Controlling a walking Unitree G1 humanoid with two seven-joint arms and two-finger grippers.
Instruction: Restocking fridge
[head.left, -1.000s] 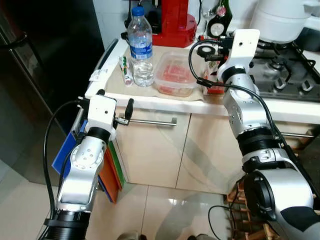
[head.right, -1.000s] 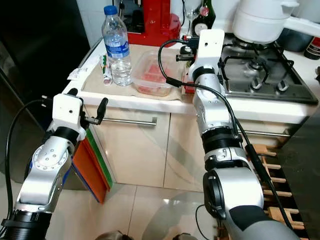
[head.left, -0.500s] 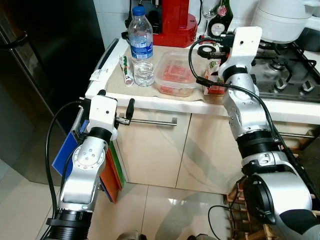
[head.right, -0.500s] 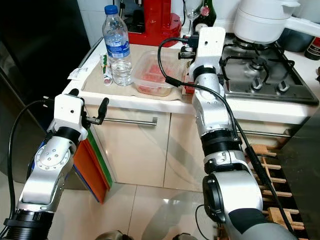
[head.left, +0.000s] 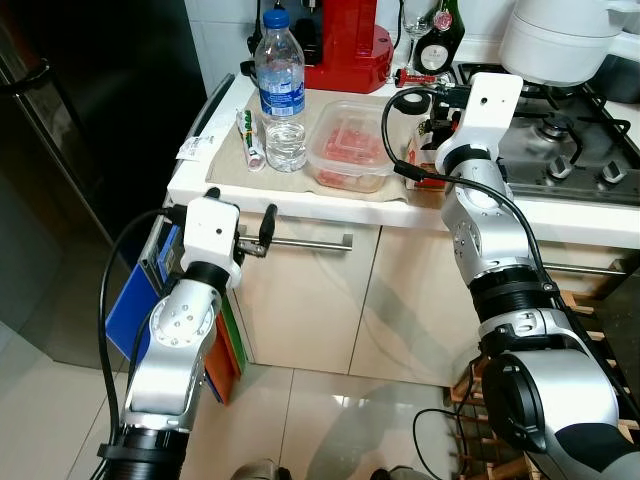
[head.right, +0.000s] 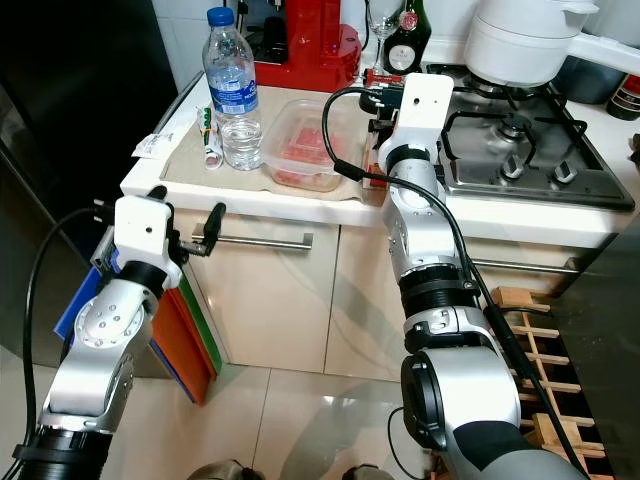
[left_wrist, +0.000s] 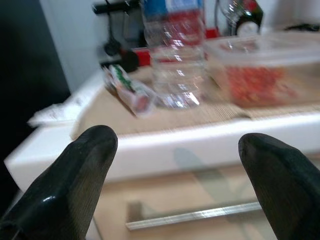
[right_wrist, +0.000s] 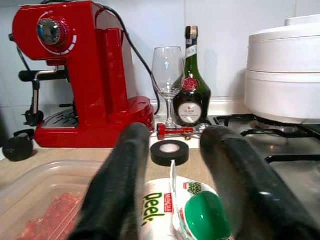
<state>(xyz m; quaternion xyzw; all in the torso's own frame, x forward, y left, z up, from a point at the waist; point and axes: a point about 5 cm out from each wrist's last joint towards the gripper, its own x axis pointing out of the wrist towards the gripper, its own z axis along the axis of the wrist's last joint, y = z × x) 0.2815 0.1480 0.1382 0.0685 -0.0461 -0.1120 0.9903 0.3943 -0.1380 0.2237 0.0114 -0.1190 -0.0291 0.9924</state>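
Note:
The white carton (right_wrist: 156, 207) has a thin fold (right_wrist: 174, 192) along its top, so I expect its upper sides to crease and buckle between my fingers when I lift it.
A clear water bottle (head.left: 281, 92) with a blue cap stands on the beige mat (head.left: 340, 180) on the counter. Beside it are a small tube (head.left: 250, 143) and a clear tub of red food (head.left: 350, 148). My right gripper (right_wrist: 175, 131) is open over the mat's right end. Its fingers (right_wrist: 120, 185) straddle a white carton with a green cap (right_wrist: 200, 215). My left gripper (left_wrist: 177, 140) is open and empty in front of the counter edge, below the bottle, above the drawer handle (head.left: 310, 240).
The black fridge (head.left: 90, 120) stands left of the counter, with coloured boards (head.left: 225, 345) wedged beside the cabinet. At the back are a red coffee machine (head.left: 345, 40), a wine glass (right_wrist: 167, 75), a dark bottle (right_wrist: 190, 95) and a tape roll (right_wrist: 169, 152). A white pot (head.left: 560, 40) sits on the gas hob (head.left: 570, 160).
My right wrist has dropped a little towards the carton. The left gripper has shifted slightly down and to the right, still below the counter edge.

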